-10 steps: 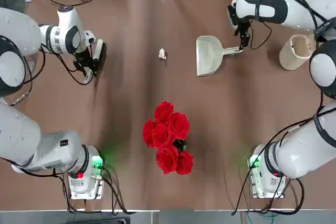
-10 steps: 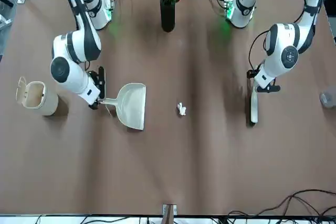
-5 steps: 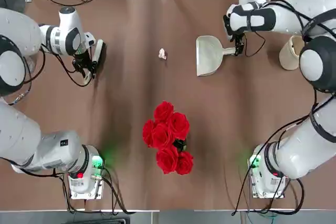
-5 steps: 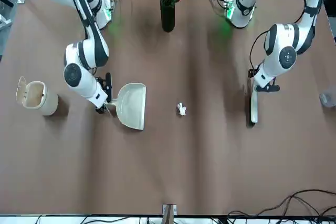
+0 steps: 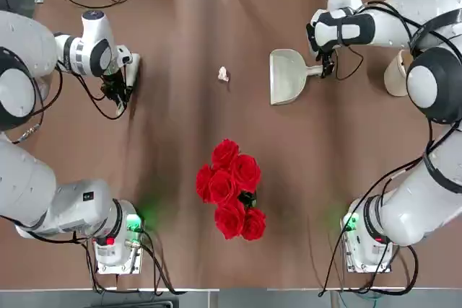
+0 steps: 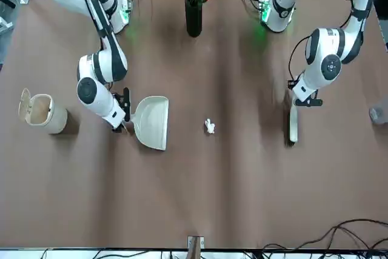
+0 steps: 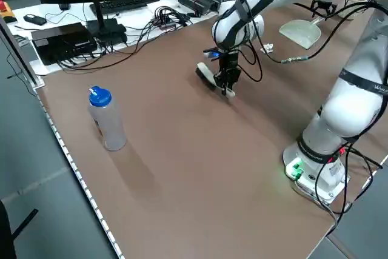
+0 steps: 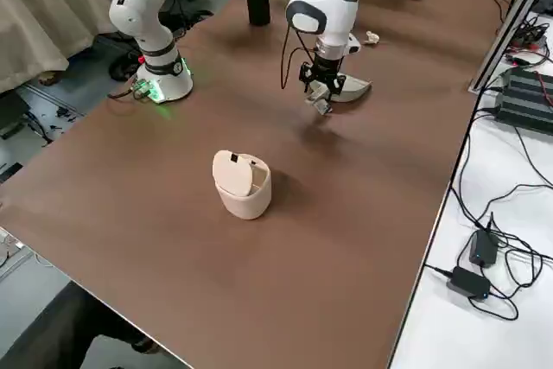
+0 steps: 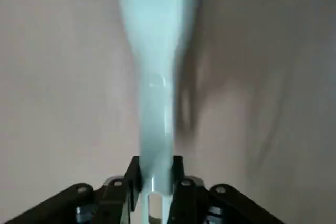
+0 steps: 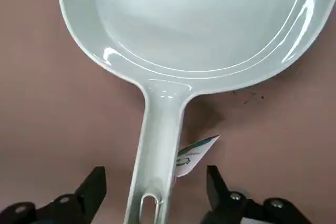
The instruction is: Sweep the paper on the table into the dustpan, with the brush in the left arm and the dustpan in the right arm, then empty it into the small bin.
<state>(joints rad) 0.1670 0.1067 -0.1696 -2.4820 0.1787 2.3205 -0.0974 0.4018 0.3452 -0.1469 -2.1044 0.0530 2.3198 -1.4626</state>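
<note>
A small tag [image 10: 195, 157] sticks up from under the dustpan's handle [image 10: 158, 142]. The tag will trail along with the dustpan when I pick it up and carry it.
On the brown table [image 5: 180, 120], the slim white brush [image 5: 132, 68] lies at the far left. My left gripper [image 9: 154, 174] is shut on the end of its handle [image 9: 155, 129]. The cream dustpan [image 5: 287, 77] lies flat at the far right, mouth toward the tiny white paper ball [image 5: 223, 73] in the middle. My right gripper [image 10: 155, 182] stands open, astride the dustpan's handle, with its fingers [image 10: 94, 182] apart from it on both sides. The small bin [image 6: 39, 112] stands beyond the dustpan with its lid up.
A bunch of red roses [image 5: 231, 189] in a dark vase [image 6: 193, 13] stands mid-table between the arm bases. A clear bottle with a blue cap [image 7: 106, 119] stands near the table's left edge. Cables and electronics lie past the far edge.
My left gripper has closed on the brush handle. My right gripper has come down over the dustpan handle and now straddles it.
</note>
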